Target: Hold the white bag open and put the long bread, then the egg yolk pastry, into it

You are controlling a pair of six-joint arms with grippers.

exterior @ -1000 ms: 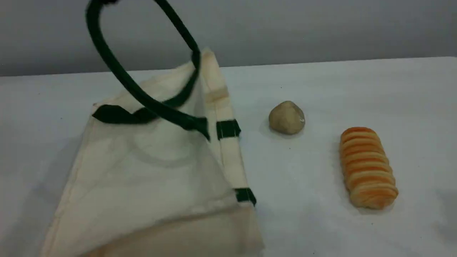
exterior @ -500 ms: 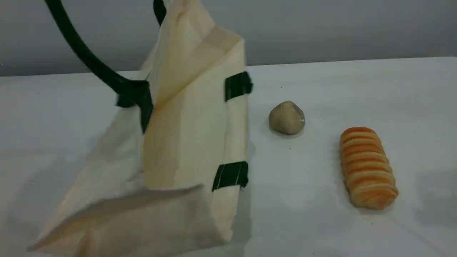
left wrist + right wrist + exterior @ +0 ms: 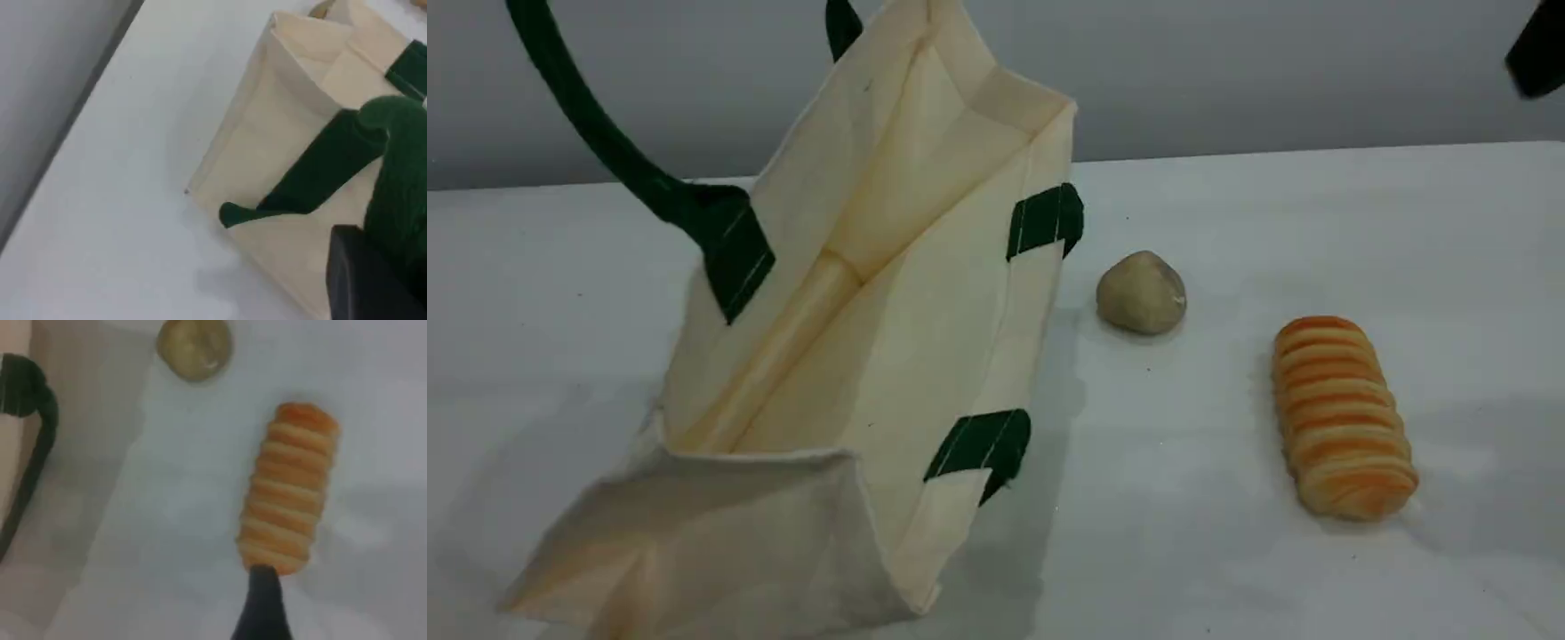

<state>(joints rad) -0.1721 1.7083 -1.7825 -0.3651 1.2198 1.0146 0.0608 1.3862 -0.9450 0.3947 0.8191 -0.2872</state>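
Note:
The long bread [image 3: 1344, 420] should squeeze in at its middle and bulge at its ends when I lift it, because plump ridges [image 3: 1334, 373] swell between shallow creases along its top.
The white bag [image 3: 925, 356] stands on the table at the left with its mouth wide open. One dark green handle [image 3: 596, 124] runs taut up out of the top left. In the left wrist view my left gripper [image 3: 380, 267] is shut on that handle [image 3: 400, 173], above the bag [image 3: 267, 133]. The egg yolk pastry [image 3: 1141, 293] lies just right of the bag. Further right lies the long bread [image 3: 1343, 418]. My right gripper [image 3: 263, 610] hovers open above the near end of the bread [image 3: 290, 487], touching nothing; a dark part of it [image 3: 1538, 49] shows at the scene's top right.
The white table [image 3: 1227, 551] ends at a far edge against a grey wall [image 3: 1227, 71]. In the right wrist view the pastry [image 3: 193, 347] sits beyond the bread, and the bag's other green handle [image 3: 33, 433] hangs at the left.
The bag was pulled up by its handle from a slumped heap to standing with its mouth open. A dark part of the right arm came in at the top right. Bread and pastry stayed put.

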